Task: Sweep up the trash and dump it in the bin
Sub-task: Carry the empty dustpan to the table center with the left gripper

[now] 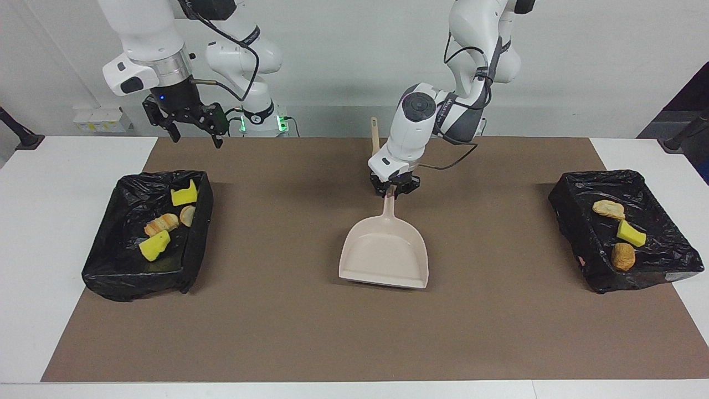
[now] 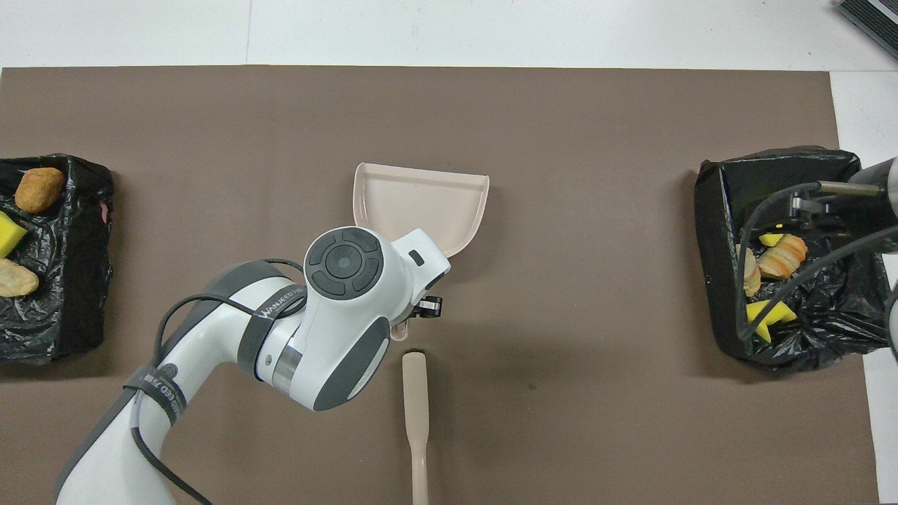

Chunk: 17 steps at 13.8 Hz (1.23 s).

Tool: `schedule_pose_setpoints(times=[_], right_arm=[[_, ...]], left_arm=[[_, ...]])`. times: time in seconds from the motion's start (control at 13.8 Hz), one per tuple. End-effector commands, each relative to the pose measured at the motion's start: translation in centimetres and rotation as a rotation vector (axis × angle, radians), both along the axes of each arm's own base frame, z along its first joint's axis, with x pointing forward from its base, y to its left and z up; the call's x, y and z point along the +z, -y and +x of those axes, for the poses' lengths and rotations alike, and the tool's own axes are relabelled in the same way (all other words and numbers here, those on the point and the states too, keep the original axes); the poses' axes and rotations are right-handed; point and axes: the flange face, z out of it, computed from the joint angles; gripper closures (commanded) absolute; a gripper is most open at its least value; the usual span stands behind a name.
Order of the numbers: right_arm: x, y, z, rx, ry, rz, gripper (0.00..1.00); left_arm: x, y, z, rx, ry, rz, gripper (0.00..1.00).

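The empty dustpan [image 1: 385, 254] hovers low over the clear brown mat [image 1: 384, 296], its handle toward the brush, so my left gripper keeps lowering it until it's flat, then releases it.
My left gripper [image 1: 392, 190] is shut on the handle of the beige dustpan [image 1: 385, 255], which is empty and sits low at the middle of the brown mat, its mouth pointing away from the robots. From overhead the pan [image 2: 421, 203] shows past the left arm's wrist. All the trash I see lies in the two black-lined bins: yellow sponge chunks [image 1: 184, 196] and a striped bread piece [image 1: 162, 223] in the bin [image 1: 111, 277] at the right arm's end, several more scraps [image 1: 631, 233] in the bin [image 1: 626, 280] at the left arm's end. My right gripper [image 1: 198, 141] hangs open and holds nothing, high above its bin.
A beige brush [image 2: 415, 414] lies on the mat nearer to the robots than the dustpan, its handle toward them; in the facing view the left arm hides most of the brush [image 1: 375, 133]. White tabletop [image 1: 55, 166] surrounds the mat.
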Motion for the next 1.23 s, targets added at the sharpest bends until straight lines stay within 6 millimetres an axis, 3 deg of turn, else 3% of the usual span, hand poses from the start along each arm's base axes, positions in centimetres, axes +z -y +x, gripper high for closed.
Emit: schedule_pose_setpoints(times=[0.0,0.14,0.51,0.58,0.65,0.94,1.16], right_arm=[[0.3,0.3,0.1,0.01,-0.003,0.006,0.0],[0.2,0.4,0.0,0.007,-0.005,0.01,0.0],[0.2,0.8,0.1,0.003,-0.006,0.022,0.0],[0.3,0.8,0.1,0.004,-0.004,0.023,0.0],[0.3,0.8,0.1,0.004,-0.004,0.021,0.0],[0.3,0.9,0.1,0.001,-0.004,0.021,0.0],[0.2,0.8,0.2,-0.005,0.001,0.021,0.0]], left_arm=[[0.1,1.1,-1.1,0.088,0.005,-0.012,1.0],[-1.5,1.1,-1.1,0.094,-0.002,-0.006,1.0],[-3.1,1.5,-1.3,0.082,-0.007,-0.001,1.0],[-3.1,1.5,-1.3,0.083,-0.01,0.001,0.78],[-2.9,1.6,-1.2,0.08,-0.008,0.001,0.01],[0.6,-0.9,0.7,0.117,-0.019,0.019,0.0],[3.4,-6.2,4.1,0.196,0.008,0.034,0.0]])
